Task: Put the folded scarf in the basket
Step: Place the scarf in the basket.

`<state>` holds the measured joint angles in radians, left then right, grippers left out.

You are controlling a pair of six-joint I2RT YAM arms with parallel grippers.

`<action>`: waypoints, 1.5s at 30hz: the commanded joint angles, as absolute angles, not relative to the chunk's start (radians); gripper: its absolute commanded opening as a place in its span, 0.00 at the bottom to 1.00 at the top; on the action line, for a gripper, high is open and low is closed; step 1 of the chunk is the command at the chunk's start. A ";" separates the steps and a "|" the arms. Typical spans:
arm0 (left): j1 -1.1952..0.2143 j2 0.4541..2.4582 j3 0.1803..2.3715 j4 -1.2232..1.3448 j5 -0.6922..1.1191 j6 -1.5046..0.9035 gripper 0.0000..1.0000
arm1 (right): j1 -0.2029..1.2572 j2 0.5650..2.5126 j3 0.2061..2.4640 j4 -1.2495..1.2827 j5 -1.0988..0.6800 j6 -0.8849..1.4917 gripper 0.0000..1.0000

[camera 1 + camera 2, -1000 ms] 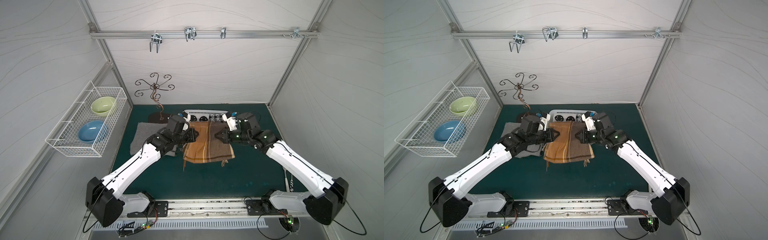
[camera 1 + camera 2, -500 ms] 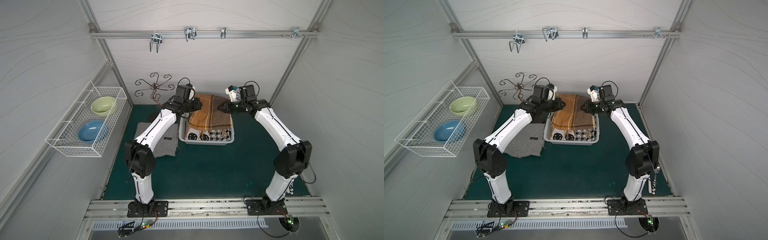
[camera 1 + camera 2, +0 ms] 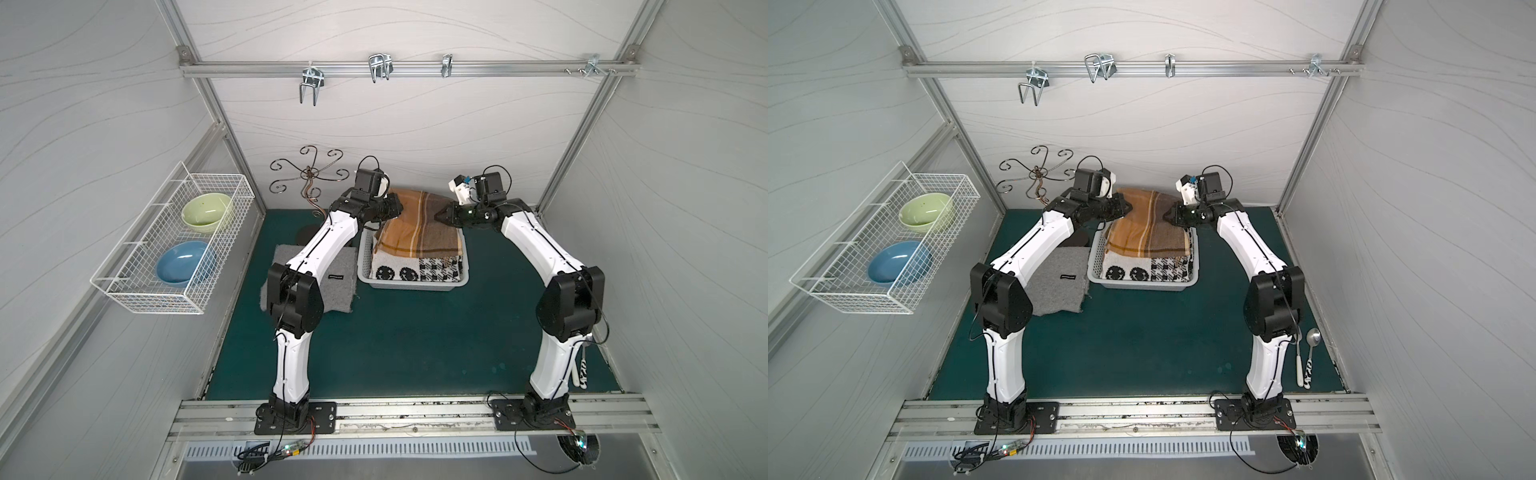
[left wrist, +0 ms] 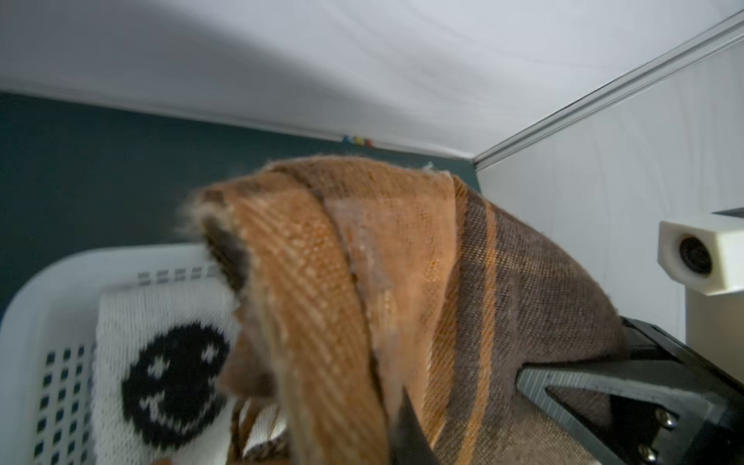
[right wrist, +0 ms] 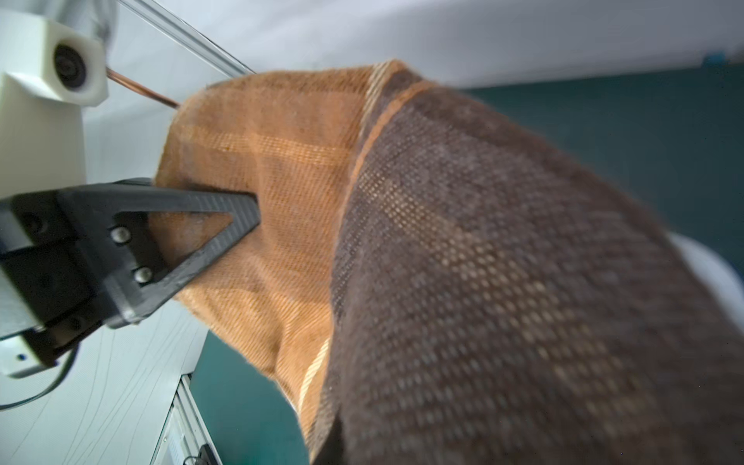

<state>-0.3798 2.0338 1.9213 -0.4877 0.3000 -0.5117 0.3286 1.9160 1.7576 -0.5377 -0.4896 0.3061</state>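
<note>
My left gripper is holding the folded scarf spread within the sides of the basket, so I should keep lowering it until it lies flat on the knit cloth.
The folded scarf, brown and orange plaid, drapes over the far part of the white basket. Its near end rests on a black-and-white knit cloth inside the basket. In both top views my left gripper and right gripper are shut on the scarf's raised far edge, one at each side. The left wrist view shows the scarf hanging above the basket's perforated wall. In the right wrist view the scarf fills most of the picture and hides my own jaws.
A grey cloth lies on the green mat left of the basket. A scrolled metal stand rises behind it. On the left wall a wire rack holds a green bowl and a blue bowl. Spoons lie at the right front.
Both arms have reached from the middle of the mat to the back, carrying the scarf up and over the basket. In the last half second they have barely moved.
</note>
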 commanded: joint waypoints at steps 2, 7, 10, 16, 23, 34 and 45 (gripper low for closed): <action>-0.374 1.978 1.783 -0.388 0.299 -0.527 0.00 | 0.331 1.882 1.633 -0.467 -0.526 0.310 0.00; -0.373 1.982 1.669 -0.353 0.275 -0.507 0.00 | 0.330 1.919 1.562 -0.440 -0.523 0.315 0.01; -0.373 1.993 1.648 -0.338 0.266 -0.493 0.00 | 0.331 1.938 1.550 -0.438 -0.513 0.306 0.01; -0.373 2.013 1.636 -0.367 0.234 -0.463 0.04 | 0.330 1.944 1.531 -0.455 -0.474 0.280 0.13; -0.371 2.008 1.614 -0.363 0.209 -0.449 0.19 | 0.330 1.971 1.540 -0.492 -0.407 0.252 0.29; -0.351 1.950 1.546 -0.360 0.213 -0.430 0.36 | 0.305 1.932 1.554 -0.582 -0.352 0.214 0.41; -0.298 1.830 1.465 -0.402 0.201 -0.422 0.40 | 0.265 1.824 1.505 -0.609 -0.361 0.226 0.46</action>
<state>-0.3176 1.8839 1.4906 -0.3813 0.2180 -0.4442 0.2798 1.8740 1.5265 -0.5621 -0.3767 0.2352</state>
